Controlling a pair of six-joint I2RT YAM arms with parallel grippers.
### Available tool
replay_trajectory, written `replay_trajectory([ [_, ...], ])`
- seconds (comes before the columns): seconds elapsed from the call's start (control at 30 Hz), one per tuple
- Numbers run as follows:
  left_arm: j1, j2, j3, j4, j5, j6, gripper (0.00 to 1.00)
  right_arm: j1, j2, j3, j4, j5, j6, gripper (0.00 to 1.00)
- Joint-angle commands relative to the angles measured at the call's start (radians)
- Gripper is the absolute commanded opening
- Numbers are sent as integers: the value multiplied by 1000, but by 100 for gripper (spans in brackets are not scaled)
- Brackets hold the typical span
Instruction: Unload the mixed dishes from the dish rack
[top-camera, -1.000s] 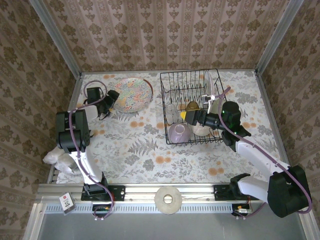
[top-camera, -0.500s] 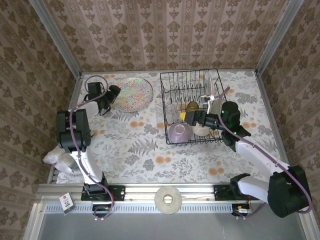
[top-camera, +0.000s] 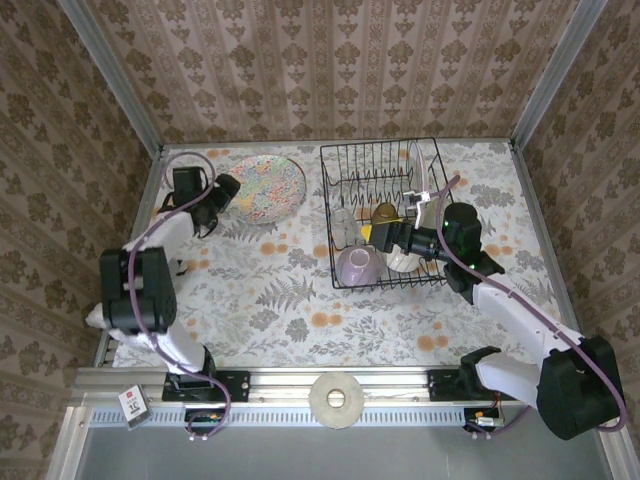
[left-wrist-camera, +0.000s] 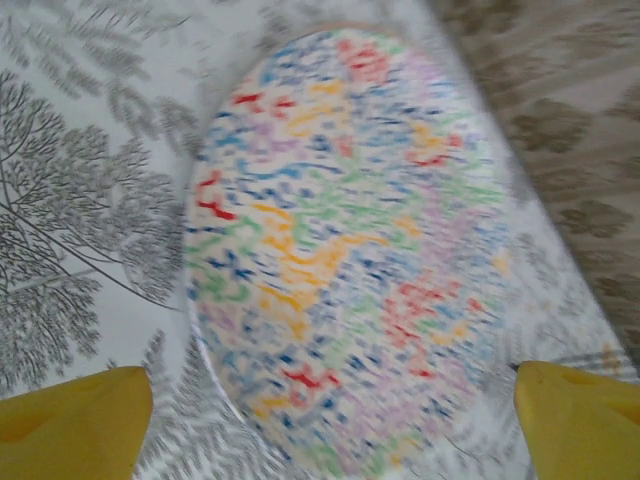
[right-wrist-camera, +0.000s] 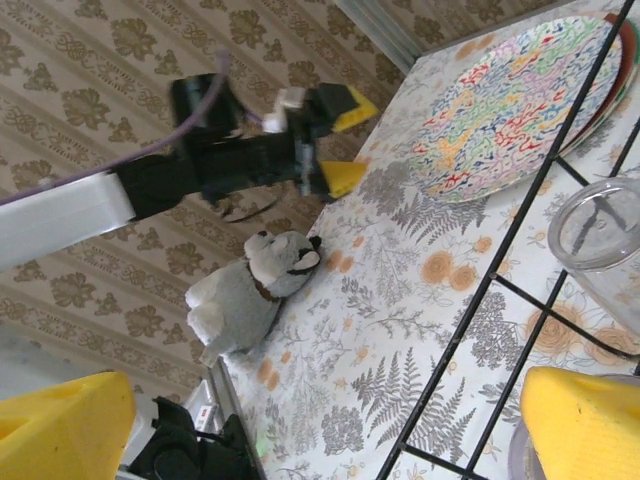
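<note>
The white plate stands upright with its rim clear of the bowls, so I should keep moving my right gripper to that rim until its fingers are on both sides of it.
The black wire dish rack holds a lilac bowl, a cream bowl, an amber cup, a clear glass and an upright white plate. My right gripper hangs open over the rack's middle, yellow fingertips wide apart, with the clear glass beside it. A multicoloured plate lies flat on the table left of the rack, on a red-rimmed plate. My left gripper is open at the plate's left edge, its fingers apart over the plate.
A white plush dog lies at the table's left edge. A pale ring-shaped disc rests on the front rail between the arm bases. Patterned walls close the table on three sides.
My left gripper has drawn slightly back and away from the plate while its elbow swung toward the near left. The right arm has barely moved.
</note>
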Motion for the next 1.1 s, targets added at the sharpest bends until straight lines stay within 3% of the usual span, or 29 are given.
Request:
replay_trajectory([
  [0.0, -58, -158, -32, -41, -51, 124, 99, 4, -62, 30, -58, 84, -49, 100],
  [0.1, -127, -281, -72, -43, -36, 225, 100, 3, -108, 43, -125, 161, -77, 100],
  [0.23, -201, -428, -155, -1, 88, 330, 100, 2, -162, 89, -238, 274, -104, 100],
  [0.4, -287, -584, -336, 202, 278, 324, 100, 4, -197, 195, -446, 508, -194, 99],
  [0.53, -347, -626, -425, 379, 429, 316, 100, 9, -127, 352, -661, 734, -276, 94],
  [0.7, -443, -660, -509, 479, 399, 370, 100, 16, 58, 546, -858, 945, -322, 89],
  [0.93, -471, -641, -644, 654, 389, 369, 100, 63, 319, 751, -1000, 1191, -388, 85],
  [1.07, -472, -614, -700, 741, 380, 355, 100, 66, 446, 832, -1038, 1263, -419, 81],
])
